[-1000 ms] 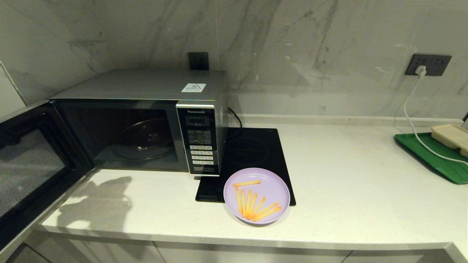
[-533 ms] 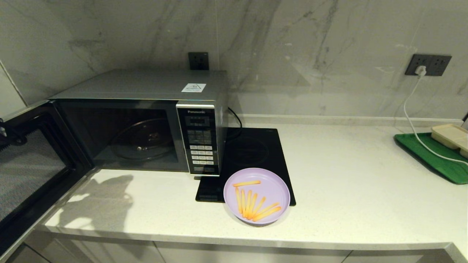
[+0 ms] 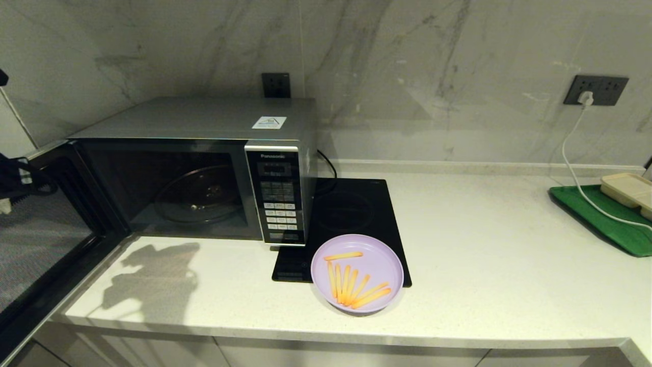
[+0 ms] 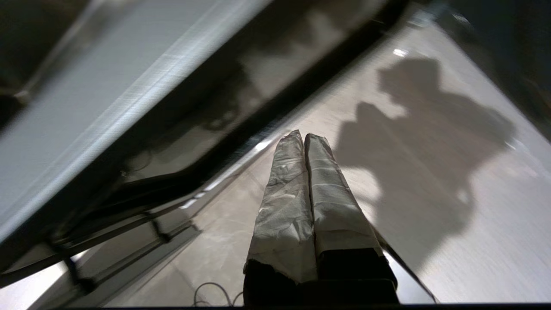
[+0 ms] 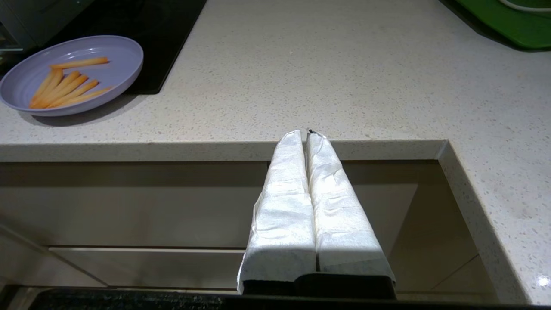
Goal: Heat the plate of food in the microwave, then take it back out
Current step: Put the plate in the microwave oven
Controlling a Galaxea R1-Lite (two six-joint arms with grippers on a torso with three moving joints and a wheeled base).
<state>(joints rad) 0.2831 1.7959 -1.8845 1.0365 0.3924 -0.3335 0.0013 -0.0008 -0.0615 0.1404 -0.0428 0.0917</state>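
Observation:
The microwave door [image 3: 55, 223] is swung wide clear of the turntable, so my left gripper should keep going toward the lilac plate and open beside the plate's rim [image 3: 314, 269].
The lilac plate of food [image 3: 356, 273] with several orange-yellow fries sits near the counter's front edge, partly over the black hob [image 3: 351, 214]. The silver microwave [image 3: 204, 120] stands at the back left with its door [image 3: 46, 239] swung wide open and the glass turntable [image 3: 196, 196] bare. My left gripper [image 4: 304, 135] is shut and empty, hovering beside the open door [image 4: 129, 86] over the counter. My right gripper [image 5: 303, 132] is shut and empty, above and just in front of the counter's front edge, to the right of the plate [image 5: 71, 75].
A green tray [image 3: 596, 216] with a beige container [image 3: 629, 188] lies at the far right. A white cable [image 3: 580, 178] runs from the wall socket [image 3: 596, 90] across it. The left arm's black cabling [image 3: 15, 176] shows at the left edge.
My left arm has come into the head view at the left edge above the open door, and its shadow on the counter has shifted right. Plate and right arm are unmoved.

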